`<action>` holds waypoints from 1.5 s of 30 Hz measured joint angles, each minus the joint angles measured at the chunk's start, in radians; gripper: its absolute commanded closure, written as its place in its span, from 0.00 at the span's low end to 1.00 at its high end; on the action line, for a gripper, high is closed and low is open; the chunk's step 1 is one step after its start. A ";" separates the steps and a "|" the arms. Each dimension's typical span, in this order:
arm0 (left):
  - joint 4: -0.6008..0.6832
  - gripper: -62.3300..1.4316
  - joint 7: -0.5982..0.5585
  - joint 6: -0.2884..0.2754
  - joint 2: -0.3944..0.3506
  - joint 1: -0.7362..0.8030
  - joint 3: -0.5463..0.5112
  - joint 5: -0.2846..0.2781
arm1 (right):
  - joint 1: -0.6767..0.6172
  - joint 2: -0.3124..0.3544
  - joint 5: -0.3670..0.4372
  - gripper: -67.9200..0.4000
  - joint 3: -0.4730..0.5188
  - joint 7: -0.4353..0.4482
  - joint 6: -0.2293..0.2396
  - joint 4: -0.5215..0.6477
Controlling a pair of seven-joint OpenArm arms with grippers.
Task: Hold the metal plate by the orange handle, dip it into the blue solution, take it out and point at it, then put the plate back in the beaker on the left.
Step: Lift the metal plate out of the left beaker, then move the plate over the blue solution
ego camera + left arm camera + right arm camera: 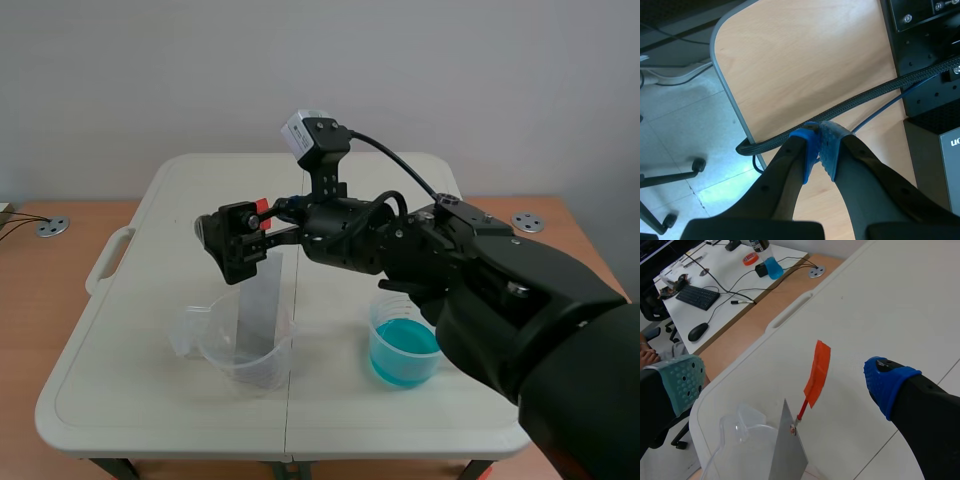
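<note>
Only a thin red wire point(802, 410) connects the orange handle to the top edge of the metal plate. So the plate point(259, 308) will hang down when I lift it.
A clear beaker point(250, 345) stands on the left half of the white table, with the metal plate point(258, 305) leaning upright inside it. The plate's orange handle point(262, 206) sticks up above the rim. My right gripper point(243, 238) comes across from the right and hovers at the handle. In the right wrist view the right gripper point(785, 382) is open, and the orange handle point(817, 372) stands between its fingers, touching neither pad, above the plate point(788, 452). A beaker of blue solution point(403, 350) sits to the right. My left gripper point(819, 134) is shut on nothing, off the table over a wooden desk.
The white folding table point(150, 400) has a carry handle point(108, 258) on its left edge. A wooden desk point(40, 300) surrounds it, with round metal discs point(52, 227) at the back. A black cable point(850, 102) runs under the left gripper.
</note>
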 measured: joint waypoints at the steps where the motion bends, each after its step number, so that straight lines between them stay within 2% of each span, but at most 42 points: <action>1: 0.000 0.95 0.000 0.000 0.000 0.000 0.000 0.000 | 0.004 -0.004 0.000 0.02 0.000 -0.008 0.008 0.000; 4: 0.000 0.95 0.000 0.000 0.000 0.000 0.000 0.000 | 0.012 -0.018 0.008 0.02 0.000 -0.040 0.008 0.000; 7: 0.000 0.95 0.000 0.000 0.000 0.000 0.000 0.000 | 0.013 -0.020 0.058 0.02 0.000 -0.063 0.007 0.000; 12: 0.000 0.95 0.000 0.000 0.000 0.000 0.000 0.000 | 0.015 -0.021 0.087 0.02 0.000 -0.116 0.007 0.000; 15: 0.000 0.95 0.000 0.000 0.000 0.000 0.000 0.000 | 0.014 -0.021 0.113 0.03 0.000 -0.121 0.007 0.000; 32: 0.000 0.95 0.000 0.000 0.000 0.000 0.000 0.000 | 0.014 -0.021 0.113 0.59 0.000 -0.099 0.007 0.000; 35: 0.000 0.95 0.000 0.000 0.000 0.000 0.000 0.000 | 0.014 -0.021 0.113 0.64 0.000 -0.085 0.007 0.000; 40: 0.000 0.95 0.000 0.000 0.000 0.000 0.000 0.000 | 0.014 -0.021 0.113 0.64 0.000 -0.086 0.007 0.000; 45: 0.000 0.95 0.000 0.000 0.000 0.000 0.000 0.000 | 0.014 -0.021 0.113 0.79 0.000 -0.086 0.008 0.000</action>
